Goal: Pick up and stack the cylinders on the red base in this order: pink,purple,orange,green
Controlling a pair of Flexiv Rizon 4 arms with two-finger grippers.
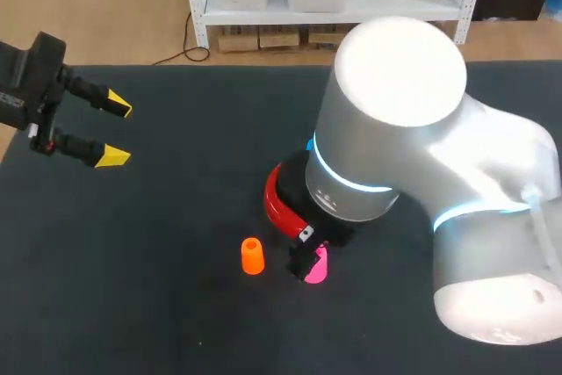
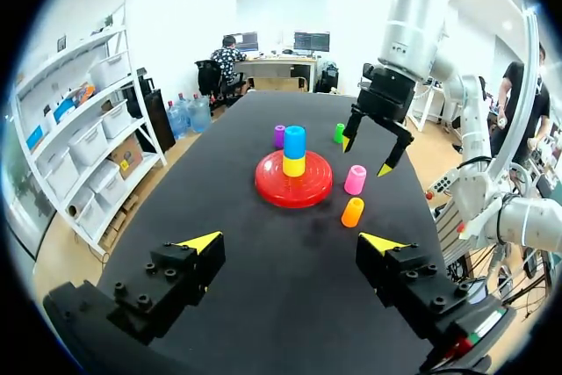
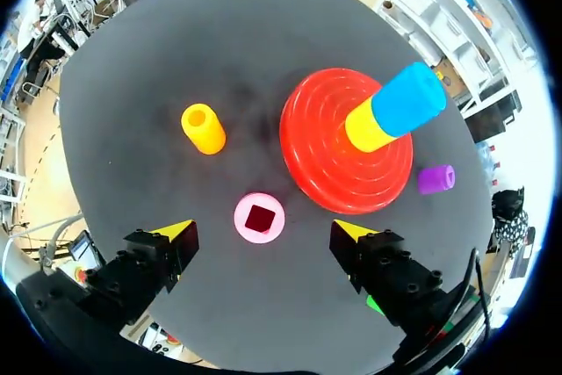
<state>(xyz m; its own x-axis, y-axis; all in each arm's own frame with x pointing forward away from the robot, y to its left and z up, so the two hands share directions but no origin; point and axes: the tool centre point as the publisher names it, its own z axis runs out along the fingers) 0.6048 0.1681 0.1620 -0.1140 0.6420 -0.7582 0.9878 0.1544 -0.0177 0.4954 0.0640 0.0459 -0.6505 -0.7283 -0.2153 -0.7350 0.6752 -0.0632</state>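
When I lower the pink cylinder (image 1: 317, 266), it should slip partly over the blue cylinder: only a short yellow band (image 3: 365, 126) shows below the blue cylinder.
The red base (image 2: 268, 186) carries a yellow cylinder (image 2: 294, 165) with a blue one (image 2: 294, 141) on top. Beside it on the black table stand the pink cylinder (image 3: 260, 218) and the orange cylinder (image 3: 204, 128). The purple cylinder (image 2: 279, 136) and the green cylinder (image 2: 339, 133) stand to the right of the base. My right gripper (image 3: 263, 234) hangs open directly above the upright pink cylinder, one finger on each side and neither touching it. My left gripper (image 1: 116, 131) is open and empty at the table's left edge, far from everything.
In the head view my right arm's bulky wrist (image 1: 386, 129) covers most of the red base (image 1: 277, 204) and everything behind it. The orange cylinder (image 1: 252, 256) stands just left of the pink cylinder (image 1: 317, 265).
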